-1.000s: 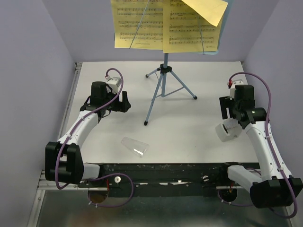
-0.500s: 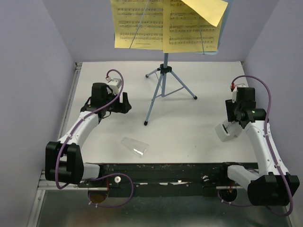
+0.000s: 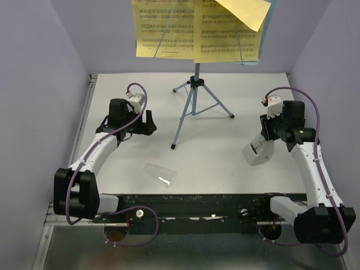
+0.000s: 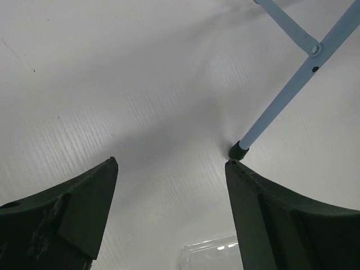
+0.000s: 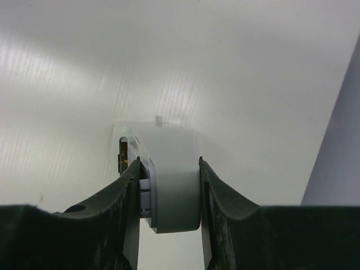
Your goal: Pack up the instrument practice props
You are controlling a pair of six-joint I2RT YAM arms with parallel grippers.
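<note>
Next, my right gripper puts the whitish-grey block (image 3: 259, 153) down by the stand's near foot for my left gripper to hold, because the block is far from my left gripper.
The light-blue music stand (image 3: 193, 98) stands on its tripod at the back of the table, with yellow sheet-music pages (image 3: 169, 28) spread on its desk. My right gripper (image 3: 269, 135) is shut on a whitish-grey plastic block (image 3: 257, 152), at the right. Seen from the right wrist, both fingers press the block (image 5: 166, 146) on its sides. My left gripper (image 3: 149, 122) hangs open and empty left of the stand. One stand foot (image 4: 239, 151) lies just beyond the tip of its right finger. A clear plastic piece (image 3: 160, 173) lies on the table near the front edge.
The white table (image 3: 225, 163) is walled by lilac panels at left, right and back. A black rail (image 3: 197, 205) carries both arm bases along the near edge. The stand's near-left leg (image 3: 179, 126) reaches toward the table's middle.
My right gripper has closed on the whitish block and swung it left and inward, tilting it. The left arm, the stand and the clear piece have not moved.
</note>
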